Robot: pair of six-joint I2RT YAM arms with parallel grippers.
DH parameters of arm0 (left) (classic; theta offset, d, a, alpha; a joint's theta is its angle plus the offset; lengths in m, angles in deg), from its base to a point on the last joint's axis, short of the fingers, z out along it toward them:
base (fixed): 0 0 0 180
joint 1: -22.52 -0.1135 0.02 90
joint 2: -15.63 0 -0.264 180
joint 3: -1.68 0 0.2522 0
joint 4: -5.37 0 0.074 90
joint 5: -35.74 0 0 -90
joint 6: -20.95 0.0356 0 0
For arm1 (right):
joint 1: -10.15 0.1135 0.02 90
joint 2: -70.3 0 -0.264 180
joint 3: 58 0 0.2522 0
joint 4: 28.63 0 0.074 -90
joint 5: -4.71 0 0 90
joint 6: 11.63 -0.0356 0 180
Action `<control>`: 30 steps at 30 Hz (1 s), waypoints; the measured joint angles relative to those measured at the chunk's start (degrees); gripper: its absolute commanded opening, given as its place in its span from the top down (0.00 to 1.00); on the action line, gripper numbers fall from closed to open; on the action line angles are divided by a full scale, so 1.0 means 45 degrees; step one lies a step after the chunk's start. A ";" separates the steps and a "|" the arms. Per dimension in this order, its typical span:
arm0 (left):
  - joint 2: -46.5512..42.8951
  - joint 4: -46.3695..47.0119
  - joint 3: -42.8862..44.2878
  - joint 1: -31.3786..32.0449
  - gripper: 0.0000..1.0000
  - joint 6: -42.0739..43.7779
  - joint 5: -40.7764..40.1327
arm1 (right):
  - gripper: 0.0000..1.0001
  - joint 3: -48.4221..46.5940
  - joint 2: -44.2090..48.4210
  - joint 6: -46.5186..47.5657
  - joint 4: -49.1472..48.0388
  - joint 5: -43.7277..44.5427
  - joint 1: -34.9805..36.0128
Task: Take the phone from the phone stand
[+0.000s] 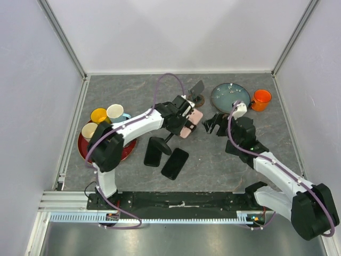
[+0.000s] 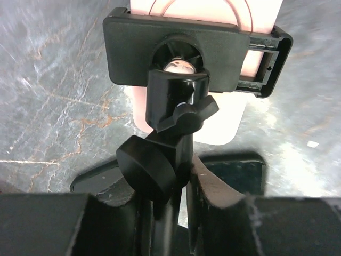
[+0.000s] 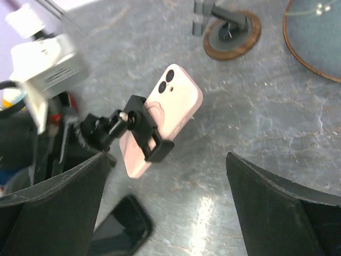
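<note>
Next, I pinch the phone's edge [image 3: 192, 111] with my right gripper and pull the phone free, because the clamp grips the phone and my left gripper holds only the stand's neck.
A pink phone [image 1: 193, 122] sits clamped in the black phone stand [image 1: 184, 126] near the table's middle. In the left wrist view the clamp [image 2: 170, 53] crosses the phone [image 2: 218, 125] and the stand's jointed neck [image 2: 173, 128] runs down between my fingers. My left gripper [image 1: 177, 118] [image 2: 178, 184] is shut on that neck. In the right wrist view the phone [image 3: 173, 104] hangs tilted in the stand's clamp [image 3: 149, 133], camera end up. My right gripper [image 1: 214, 124] [image 3: 166, 160] is open just right of the phone, apart from it, with nothing between its fingers.
Two black phones [image 1: 153, 152] [image 1: 175, 163] lie flat in front of the stand; one [image 3: 120, 226] shows below my right gripper. A second stand on a round wooden base [image 1: 198, 97] [image 3: 233, 33], a teal plate [image 1: 229, 96], an orange mug [image 1: 261, 100] and a red tray [image 1: 85, 146] with cups stand around.
</note>
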 measured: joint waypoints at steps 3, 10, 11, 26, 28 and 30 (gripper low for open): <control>-0.1569 0.1156 -0.0733 0.0233 0.98 0.0602 0.0588 | 0.02 -0.0826 0.0238 -0.0544 0.0520 -0.0646 -0.0607; -0.4143 0.5255 -0.2511 0.0393 0.98 0.1899 0.2414 | 0.03 -0.2390 0.0748 -0.1462 0.1933 -0.1341 -0.1350; -0.4197 0.5799 -0.2759 0.0389 0.98 0.2030 0.2647 | 0.05 -0.2535 0.0801 -0.1545 0.2098 -0.1389 -0.1375; -0.2691 1.4013 -0.6411 0.0374 0.98 0.2705 0.5013 | 0.39 -0.2934 0.0340 -0.1933 0.3031 -0.1394 -0.1525; -0.2531 1.5368 -0.6955 0.0369 0.98 0.2696 0.5202 | 0.44 -0.2934 0.0243 -0.1919 0.3045 -0.1311 -0.1530; -0.2375 1.7048 -0.7630 0.0355 0.98 0.2691 0.5299 | 0.54 -0.2934 0.0112 -0.1889 0.3065 -0.1297 -0.1530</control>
